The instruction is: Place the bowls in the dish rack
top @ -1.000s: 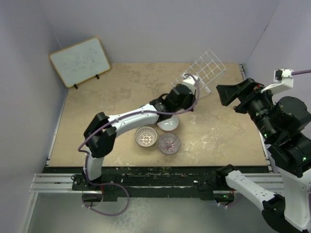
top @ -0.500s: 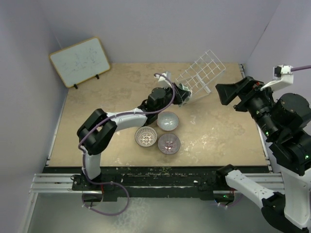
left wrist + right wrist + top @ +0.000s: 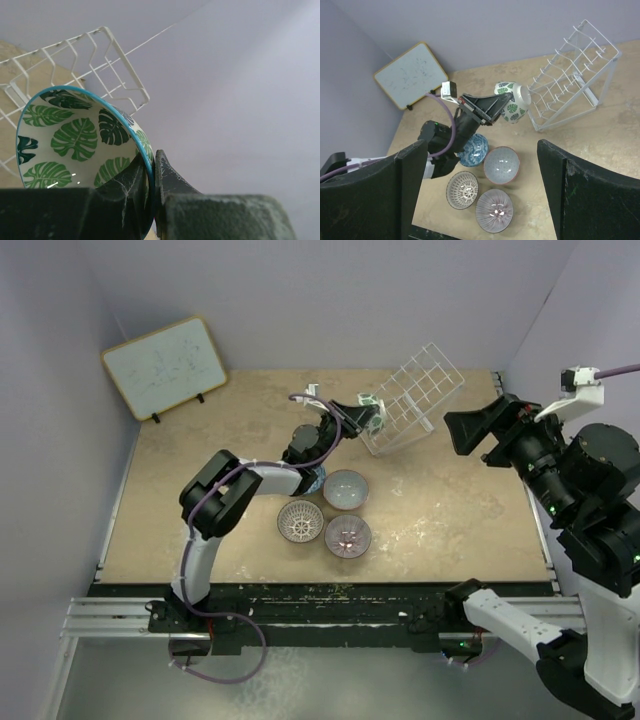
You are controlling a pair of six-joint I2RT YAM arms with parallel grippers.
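Observation:
The robot's left gripper should turn the green-and-white leaf bowl [image 3: 373, 412] to line up with the dish rack's end slot [image 3: 388, 422] before letting go, because the bowl is tilted crooked to the dish rack's wires.
My left gripper [image 3: 152, 157] is shut on the rim of the green-and-white leaf bowl [image 3: 75, 140], one finger inside and one outside. It holds the bowl [image 3: 370, 403] tilted in the air, just left of the white wire dish rack [image 3: 418, 392]. From the right wrist view the bowl [image 3: 513, 101] hangs close to the rack [image 3: 570, 75] without touching it. The blue bowl [image 3: 474, 149], pale grey bowl [image 3: 502, 165], lattice bowl [image 3: 462, 189] and purple bowl [image 3: 494, 210] sit on the table. My right gripper [image 3: 481, 145] is open, high above them.
A wood-framed whiteboard [image 3: 165, 365] leans at the back left. The left arm [image 3: 260, 478] stretches over the blue bowl [image 3: 314, 481]. Purple walls close in the table [image 3: 460, 520] on three sides.
The left arm has tilted the green-and-white bowl and swung it left, to the air by the rack's left end. The right arm barely moved.

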